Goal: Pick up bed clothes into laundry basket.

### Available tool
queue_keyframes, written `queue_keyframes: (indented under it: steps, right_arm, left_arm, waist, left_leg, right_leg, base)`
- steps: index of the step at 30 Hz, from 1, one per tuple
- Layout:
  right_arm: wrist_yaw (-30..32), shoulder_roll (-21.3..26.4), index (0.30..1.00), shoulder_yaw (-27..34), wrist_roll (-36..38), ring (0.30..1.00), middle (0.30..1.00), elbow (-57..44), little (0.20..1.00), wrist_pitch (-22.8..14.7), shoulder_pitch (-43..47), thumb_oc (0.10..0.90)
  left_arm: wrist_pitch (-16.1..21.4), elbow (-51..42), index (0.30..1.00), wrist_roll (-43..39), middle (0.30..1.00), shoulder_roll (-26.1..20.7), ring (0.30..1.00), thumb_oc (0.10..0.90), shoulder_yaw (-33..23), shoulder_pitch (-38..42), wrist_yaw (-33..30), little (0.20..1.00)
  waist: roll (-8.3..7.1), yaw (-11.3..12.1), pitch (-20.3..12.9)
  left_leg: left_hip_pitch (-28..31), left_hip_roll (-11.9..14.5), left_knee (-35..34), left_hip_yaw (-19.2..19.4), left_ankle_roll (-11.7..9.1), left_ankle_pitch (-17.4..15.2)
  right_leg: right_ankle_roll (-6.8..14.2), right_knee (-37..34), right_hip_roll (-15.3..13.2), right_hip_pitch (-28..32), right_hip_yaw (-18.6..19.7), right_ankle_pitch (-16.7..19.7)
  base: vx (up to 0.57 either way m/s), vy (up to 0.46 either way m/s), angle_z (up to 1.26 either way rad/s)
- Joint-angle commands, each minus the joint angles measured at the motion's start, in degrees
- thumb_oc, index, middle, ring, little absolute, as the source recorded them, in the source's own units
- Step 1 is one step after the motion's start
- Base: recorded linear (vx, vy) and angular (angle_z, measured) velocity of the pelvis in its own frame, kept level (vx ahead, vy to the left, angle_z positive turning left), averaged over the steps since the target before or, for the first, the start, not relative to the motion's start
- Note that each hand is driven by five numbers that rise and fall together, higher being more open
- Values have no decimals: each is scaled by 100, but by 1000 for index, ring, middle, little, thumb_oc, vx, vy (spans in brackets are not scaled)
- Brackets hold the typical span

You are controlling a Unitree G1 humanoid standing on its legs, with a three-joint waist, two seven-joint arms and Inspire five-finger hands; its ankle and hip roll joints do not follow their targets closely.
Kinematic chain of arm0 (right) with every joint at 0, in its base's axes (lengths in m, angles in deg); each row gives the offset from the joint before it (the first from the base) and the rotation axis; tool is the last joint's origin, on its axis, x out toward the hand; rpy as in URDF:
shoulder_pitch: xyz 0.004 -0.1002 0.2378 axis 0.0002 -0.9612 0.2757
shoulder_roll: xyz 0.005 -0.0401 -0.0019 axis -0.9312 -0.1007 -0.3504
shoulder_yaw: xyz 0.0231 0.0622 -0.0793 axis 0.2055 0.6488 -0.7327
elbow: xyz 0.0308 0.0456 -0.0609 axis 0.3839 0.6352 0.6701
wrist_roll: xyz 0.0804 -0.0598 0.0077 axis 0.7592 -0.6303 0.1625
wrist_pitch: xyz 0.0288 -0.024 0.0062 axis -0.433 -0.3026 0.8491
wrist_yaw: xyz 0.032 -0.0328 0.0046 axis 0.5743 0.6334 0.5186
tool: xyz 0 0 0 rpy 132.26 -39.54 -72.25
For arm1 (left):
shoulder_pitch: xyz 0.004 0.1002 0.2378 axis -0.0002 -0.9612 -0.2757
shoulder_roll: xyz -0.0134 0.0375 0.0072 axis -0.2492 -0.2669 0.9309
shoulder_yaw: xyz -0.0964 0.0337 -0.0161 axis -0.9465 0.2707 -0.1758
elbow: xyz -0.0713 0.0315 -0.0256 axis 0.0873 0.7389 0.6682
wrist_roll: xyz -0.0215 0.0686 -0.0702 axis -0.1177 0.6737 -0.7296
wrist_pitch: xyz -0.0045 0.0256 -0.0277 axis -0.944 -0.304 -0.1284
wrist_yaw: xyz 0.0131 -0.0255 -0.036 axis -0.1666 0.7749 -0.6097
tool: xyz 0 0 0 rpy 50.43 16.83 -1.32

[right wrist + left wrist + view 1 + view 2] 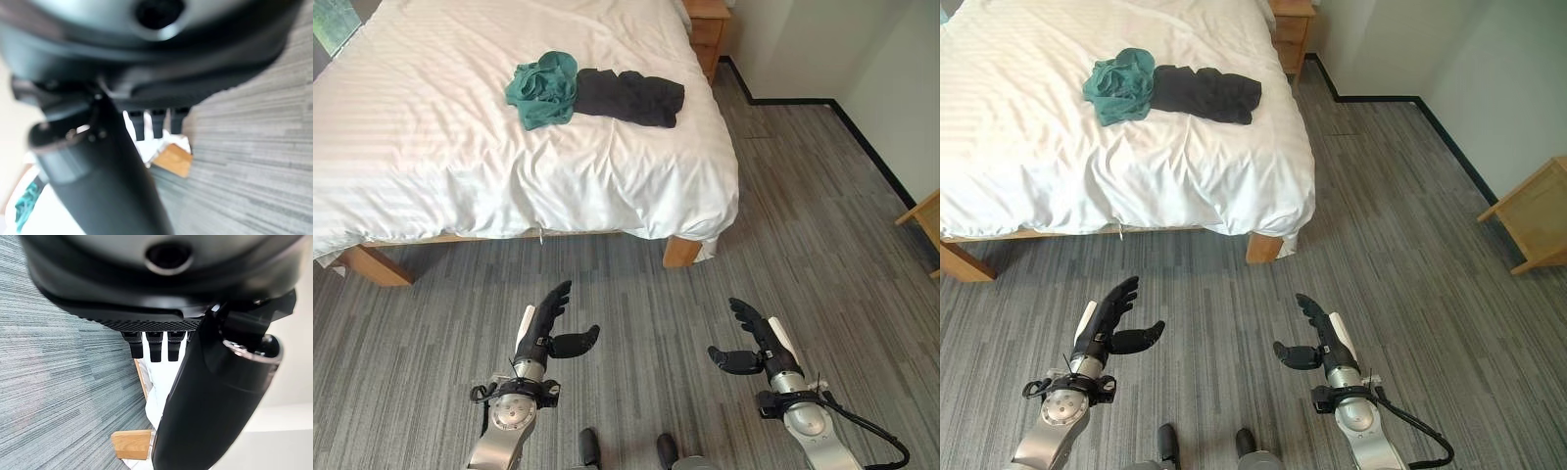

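I expect the dark charcoal garment (619,96) to fall open into a long hanging drape when I lift it, because it lies bunched in rumpled folds (649,89).
A crumpled teal garment (544,89) and a dark charcoal garment (630,96) lie side by side, touching, on the white bed (440,147), towards its right side. The teal one also shows in the right wrist view (27,208). My left hand (546,323) and right hand (751,343) hang open over the grey carpet, well short of the bed's foot, palms facing each other and holding nothing. Both are far from the clothes.
The bed stands on wooden legs (681,253), its duvet hanging over the foot. A wooden nightstand (709,29) stands at the bed's far right corner. Light wooden furniture (1531,217) sits against the right wall. Striped grey carpet (803,196) runs between bed and wall.
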Motion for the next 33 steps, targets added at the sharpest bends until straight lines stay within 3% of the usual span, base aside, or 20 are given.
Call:
queue_keyframes:
  steps: [1, 22, 25, 26, 28, 29, 31, 33]
  right_arm:
    - [216, 95, 900, 186, 132, 900, 900, -451, 900, -348, 256, 800]
    - [246, 205, 900, 169, -166, 900, 900, -579, 900, -249, 377, 800]
    - [247, 237, 900, 163, -225, 900, 900, -594, 900, -237, 411, 800]
    - [235, 291, 900, 155, -294, 900, 900, -597, 900, -222, 492, 800]
    - [240, 322, 900, 128, -311, 900, 900, -598, 900, -211, 544, 800]
    - [227, 379, 900, 87, -378, 900, 900, -619, 900, -218, 634, 800]
    - [239, 382, 900, 78, -411, 900, 900, -648, 900, -235, 673, 800]
    - [244, 337, 900, 105, -389, 900, 900, -651, 900, -260, 641, 800]
  left_arm:
    - [381, -489, 900, 156, 900, -102, 900, 800, -9, 290, 5, 900]
    - [298, -541, 900, 128, 900, -199, 900, 800, -113, 291, -16, 900]
    - [272, -569, 900, 174, 900, -257, 900, 800, -118, 338, -8, 900]
    - [238, -562, 900, 231, 900, -308, 900, 800, -107, 407, 1, 900]
    - [237, -560, 900, 245, 900, -337, 900, 800, -104, 427, -2, 900]
    - [217, -555, 900, 224, 900, -400, 900, 800, -47, 531, 0, 900]
    - [216, -482, 900, 222, 900, -399, 900, 800, -83, 637, -45, 900]
    - [235, -435, 900, 181, 900, -365, 900, 800, -61, 697, -48, 900]
  waist:
    - [-51, 118, -702]
    - [-227, 267, -665]
    - [-231, 254, -589]
    - [-221, 232, -499]
    - [-212, 221, -455]
    - [-171, 121, -284]
    - [-95, 81, -230]
    - [-75, 1, -255]
  left_leg:
    - [277, 804, 43, 494, -772, -543]
    - [360, 599, 43, 488, -599, -767]
    - [366, 570, 43, 485, -554, -796]
    - [396, 529, 43, 468, -507, -842]
    - [413, 497, 43, 479, -478, -856]
    - [446, 509, 43, 431, -459, -849]
    - [457, 553, 43, 428, -435, -873]
    - [534, 491, 43, 399, -426, -974]
  right_leg:
    - [742, 31, -521, -372, -229, -181]
    - [867, 43, -750, -332, -246, -93]
    - [902, 354, -765, -483, -212, -63]
    - [992, 899, -706, -769, -126, -7]
    - [1053, 1185, -685, -913, -78, 72]
    - [1091, 1837, -494, -1295, 97, 450]
    - [1091, 2139, -349, -1561, 224, 322]
    - [919, 1764, -128, -1597, 233, -78]
  base:
    - [0, 0, 0]
    - [28, 21, 0]
    - [12, 24, 0]
    - [15, 77, -2]
    - [16, 49, -5]
    - [10, 24, -10]
    - [89, 45, -11]
    - [206, 34, 2]
